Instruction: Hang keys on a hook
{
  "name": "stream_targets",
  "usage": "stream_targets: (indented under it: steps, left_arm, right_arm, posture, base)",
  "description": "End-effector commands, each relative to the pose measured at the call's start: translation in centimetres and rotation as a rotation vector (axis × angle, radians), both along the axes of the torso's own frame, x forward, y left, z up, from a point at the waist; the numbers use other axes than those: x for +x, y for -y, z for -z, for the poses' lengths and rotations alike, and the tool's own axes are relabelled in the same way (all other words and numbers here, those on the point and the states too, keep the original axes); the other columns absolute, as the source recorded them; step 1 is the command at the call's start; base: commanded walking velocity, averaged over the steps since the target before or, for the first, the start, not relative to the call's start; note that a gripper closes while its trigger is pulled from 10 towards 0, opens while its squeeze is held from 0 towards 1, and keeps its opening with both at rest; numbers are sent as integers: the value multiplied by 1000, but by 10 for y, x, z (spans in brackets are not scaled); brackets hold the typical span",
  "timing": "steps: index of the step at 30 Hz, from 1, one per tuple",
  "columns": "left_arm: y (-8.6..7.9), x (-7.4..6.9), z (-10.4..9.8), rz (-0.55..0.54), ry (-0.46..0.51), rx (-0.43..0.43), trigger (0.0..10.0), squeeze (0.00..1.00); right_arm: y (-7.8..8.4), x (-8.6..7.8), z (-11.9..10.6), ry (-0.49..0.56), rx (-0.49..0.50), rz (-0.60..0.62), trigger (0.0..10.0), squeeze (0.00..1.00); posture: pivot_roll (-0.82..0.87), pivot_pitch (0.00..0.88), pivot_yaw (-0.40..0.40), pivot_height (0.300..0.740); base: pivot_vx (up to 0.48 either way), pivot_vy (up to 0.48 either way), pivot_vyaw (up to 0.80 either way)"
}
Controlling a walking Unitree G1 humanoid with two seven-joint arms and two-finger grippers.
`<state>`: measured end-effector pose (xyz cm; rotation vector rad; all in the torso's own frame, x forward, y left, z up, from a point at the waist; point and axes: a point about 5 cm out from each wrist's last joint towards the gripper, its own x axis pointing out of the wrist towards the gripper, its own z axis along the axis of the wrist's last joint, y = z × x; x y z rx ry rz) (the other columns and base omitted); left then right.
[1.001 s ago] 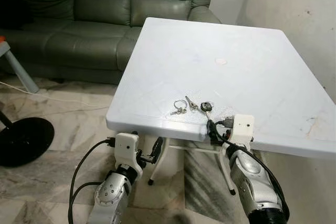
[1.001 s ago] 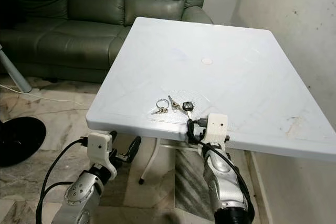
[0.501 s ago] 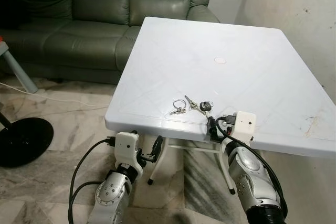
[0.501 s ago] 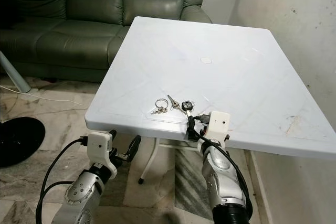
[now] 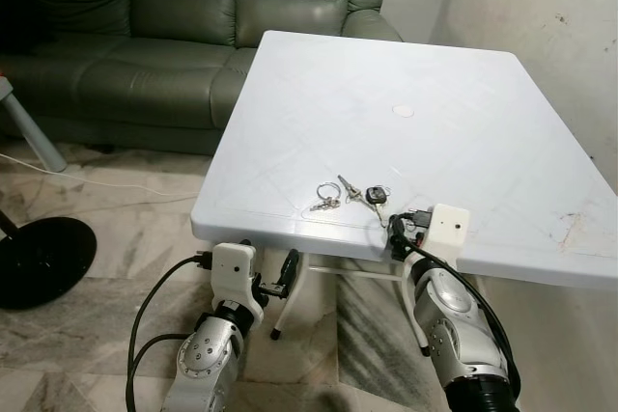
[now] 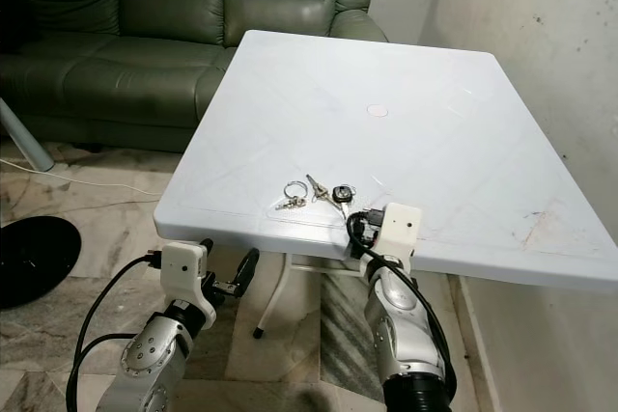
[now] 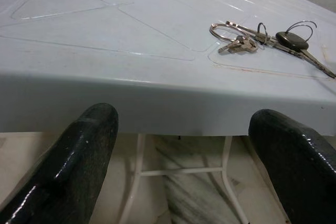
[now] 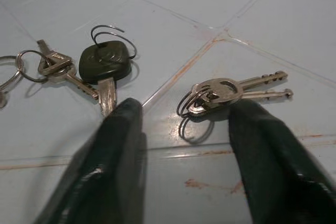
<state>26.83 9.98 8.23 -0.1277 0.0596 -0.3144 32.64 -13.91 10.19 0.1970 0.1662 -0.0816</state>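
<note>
I expect the silver keys [image 8: 236,88] to swing down below my right gripper when I lift the small key ring [image 8: 192,106], because the ring goes loosely through the keys.
A bunch of keys [image 5: 348,195] with a black-headed key [image 8: 105,64] and silver rings lies near the front edge of the white table [image 5: 406,74]. A smaller ring with two silver keys [image 8: 220,90] lies beside it. My right gripper [image 8: 186,111] is open at the table's front edge, low over the top. The two silver keys sit just ahead of the gap between its fingers, and the black-headed key lies off one fingertip. In the left eye view the right gripper [image 5: 401,229] shows behind its white wrist housing. My left gripper [image 7: 184,121] is open below the table's front edge.
A dark green sofa [image 5: 193,26] stands behind the table to the left. The wall [image 5: 541,7] runs close along the table's right side. A black round base [image 5: 39,258], a grey leg [image 5: 29,132] and a white cable [image 5: 116,180] are on the marble floor at the left.
My right gripper has stayed at the table's edge, close to the keys. The left arm has stayed put.
</note>
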Motion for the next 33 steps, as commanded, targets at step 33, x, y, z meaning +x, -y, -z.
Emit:
stream_targets:
  steps: [33]
  left_arm:
    - [15, -5, -3, -11, 0, -47, 10000, 0]
  right_arm:
    - [-9, 9, -5, -29, -2, 103, 0, 0]
  posture:
    - [53, 140, -77, 740]
  base:
    - [0, 0, 0]
